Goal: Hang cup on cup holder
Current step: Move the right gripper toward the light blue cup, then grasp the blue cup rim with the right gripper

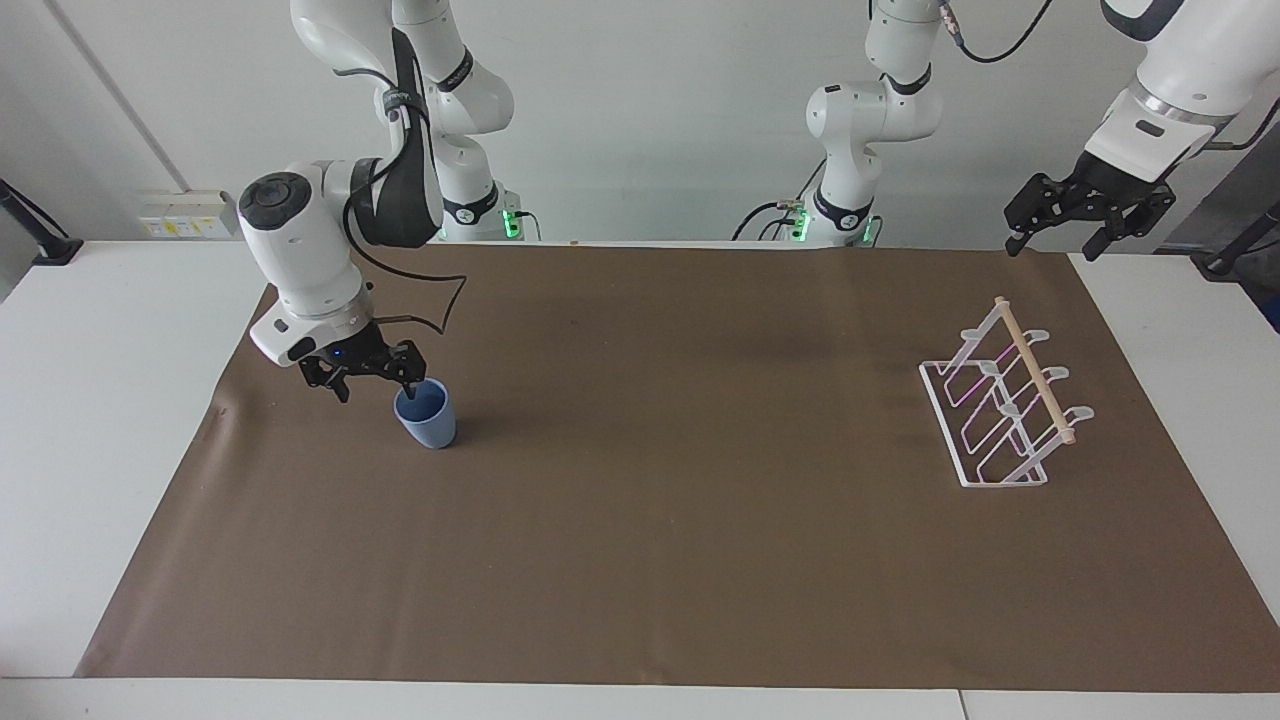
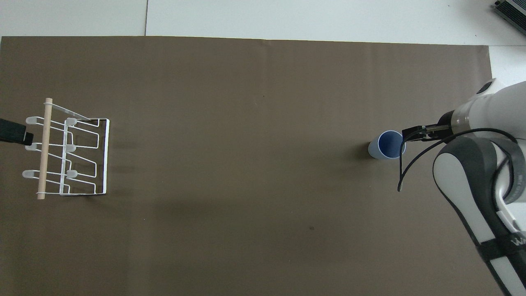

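I can see plain blue inside the cup's opening (image 2: 390,143). So I should expect the light blue cup (image 2: 376,149) to be empty when I tip it to the side.
The light blue cup (image 1: 426,415) stands upright, mouth up, on the brown mat toward the right arm's end of the table; it also shows in the overhead view (image 2: 386,144). My right gripper (image 1: 375,390) is open and low beside the cup, with one finger (image 1: 409,380) at the cup's rim; it shows in the overhead view (image 2: 411,134) too. The white wire cup holder (image 1: 1000,410) with its wooden dowel stands empty toward the left arm's end, and shows in the overhead view (image 2: 65,152). My left gripper (image 1: 1052,250) waits open, raised over the mat's edge near the holder.
The brown mat (image 1: 650,520) covers most of the white table (image 1: 90,400). A black cable (image 2: 404,172) loops from the right arm's wrist beside the cup. A grey device (image 2: 511,10) lies at the table's corner farthest from the robots.
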### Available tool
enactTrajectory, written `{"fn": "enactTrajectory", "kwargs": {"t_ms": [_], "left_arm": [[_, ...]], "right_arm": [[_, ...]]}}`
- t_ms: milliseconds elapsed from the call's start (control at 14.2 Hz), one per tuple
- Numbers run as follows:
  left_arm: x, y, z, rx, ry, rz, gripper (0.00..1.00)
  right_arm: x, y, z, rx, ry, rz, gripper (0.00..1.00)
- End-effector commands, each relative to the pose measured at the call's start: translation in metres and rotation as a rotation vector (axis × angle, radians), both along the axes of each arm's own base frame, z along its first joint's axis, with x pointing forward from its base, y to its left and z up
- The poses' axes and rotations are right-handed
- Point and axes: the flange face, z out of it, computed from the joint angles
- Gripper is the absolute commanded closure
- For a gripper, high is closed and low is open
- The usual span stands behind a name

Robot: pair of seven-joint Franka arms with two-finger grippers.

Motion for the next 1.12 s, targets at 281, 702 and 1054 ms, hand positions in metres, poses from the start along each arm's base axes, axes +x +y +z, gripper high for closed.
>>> {"fn": "enactTrajectory", "kwargs": {"t_ms": [281,702,1054], "left_arm": [[-0.007,0.000,0.001,0.020,-0.001,0.000,0.00],[-0.007,-0.001,0.001,0.020,-0.001,-0.002,0.00],[-0.007,-0.001,0.001,0.020,-0.001,-0.002,0.00]], "right_arm": [[-0.014,-0.001,-0.030,0.010,-0.024,0.019,0.00],[-0.014,-0.003,-0.028,0.007,-0.016,0.066,0.45],[-0.014,-0.002,-0.027,0.008,-0.013,0.065,1.00]]}}
